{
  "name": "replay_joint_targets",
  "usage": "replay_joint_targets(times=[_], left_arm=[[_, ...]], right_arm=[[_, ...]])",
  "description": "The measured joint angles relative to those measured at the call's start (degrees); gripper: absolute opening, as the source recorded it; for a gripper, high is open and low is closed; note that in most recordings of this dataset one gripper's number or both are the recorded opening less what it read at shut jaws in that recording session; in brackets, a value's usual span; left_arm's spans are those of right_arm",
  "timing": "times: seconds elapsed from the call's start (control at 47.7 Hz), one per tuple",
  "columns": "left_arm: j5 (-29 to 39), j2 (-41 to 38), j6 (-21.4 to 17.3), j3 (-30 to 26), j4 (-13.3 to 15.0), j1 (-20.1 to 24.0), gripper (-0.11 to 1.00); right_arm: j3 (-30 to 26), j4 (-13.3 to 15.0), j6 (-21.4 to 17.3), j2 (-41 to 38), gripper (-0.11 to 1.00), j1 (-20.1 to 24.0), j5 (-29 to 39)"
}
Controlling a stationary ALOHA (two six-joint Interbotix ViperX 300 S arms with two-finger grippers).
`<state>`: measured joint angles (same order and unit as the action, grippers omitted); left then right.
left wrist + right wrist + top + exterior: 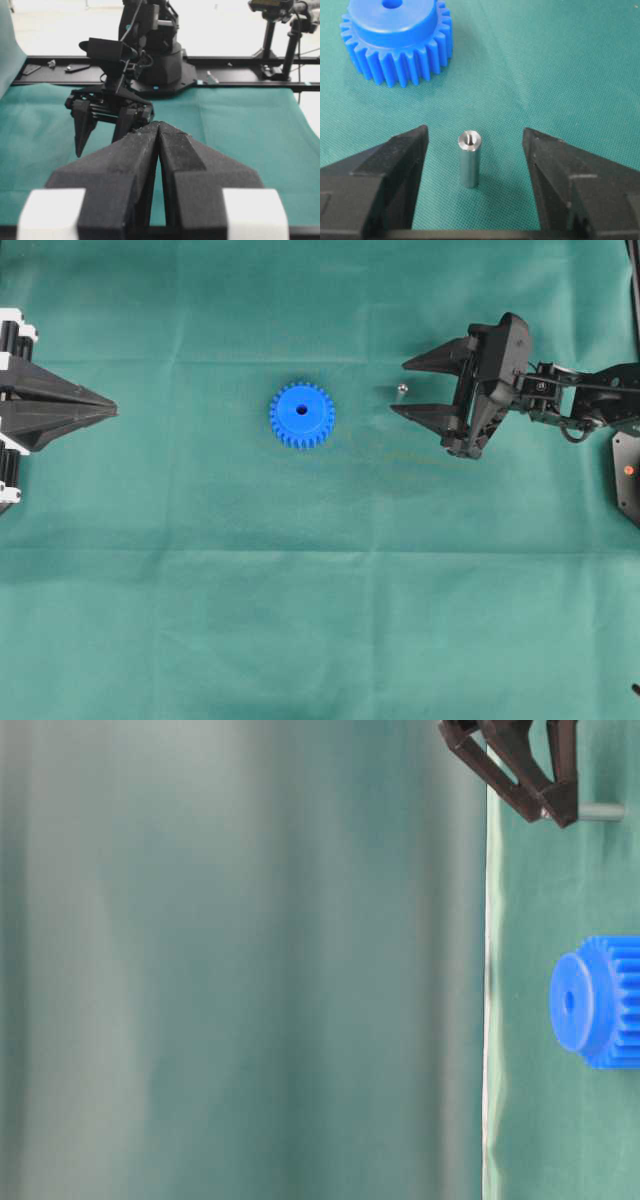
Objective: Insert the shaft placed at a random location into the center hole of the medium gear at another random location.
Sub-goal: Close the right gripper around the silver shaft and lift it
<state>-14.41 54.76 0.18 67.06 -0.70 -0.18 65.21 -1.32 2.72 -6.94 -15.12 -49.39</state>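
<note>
I expect the shaft point(403, 389) to sink almost flush when I push it into the gear's hole, because the blue medium gear point(397, 37) looks nearly as tall as the shaft.
The shaft point(468, 159), a short silver pin, stands upright on the green cloth. My right gripper point(474, 133) is open around it, one finger on each side with a gap to both. Seen from overhead, the shaft point(402, 390) sits at the tips of the right gripper point(399, 388). The blue medium gear point(301, 415) lies flat to its left, center hole point(302, 409) facing up and empty. The gear point(397, 37) lies beyond the pin in the right wrist view. My left gripper point(113, 410) rests at the far left, shut on nothing, its tips point(159, 126) pressed together.
Green cloth point(320, 620) covers the whole table. The right arm's base point(155, 65) and a black rail point(240, 75) stand at the far edge in the left wrist view. A black mount point(628, 475) sits at the right edge.
</note>
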Motion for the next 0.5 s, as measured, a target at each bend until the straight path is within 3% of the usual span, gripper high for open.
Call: replay_joint_targets(times=[0.21,0.504], left_arm=[[0.0,0.1,0.0,0.0,0.0,0.1,0.00],[0.0,0.1,0.0,0.0,0.0,0.0,0.00]], right_arm=[[0.0,0.4,0.1,-0.2,0.16,0.0,0.0],[0.0,0.7,0.0,-0.2,0.14,-0.1,0.0]])
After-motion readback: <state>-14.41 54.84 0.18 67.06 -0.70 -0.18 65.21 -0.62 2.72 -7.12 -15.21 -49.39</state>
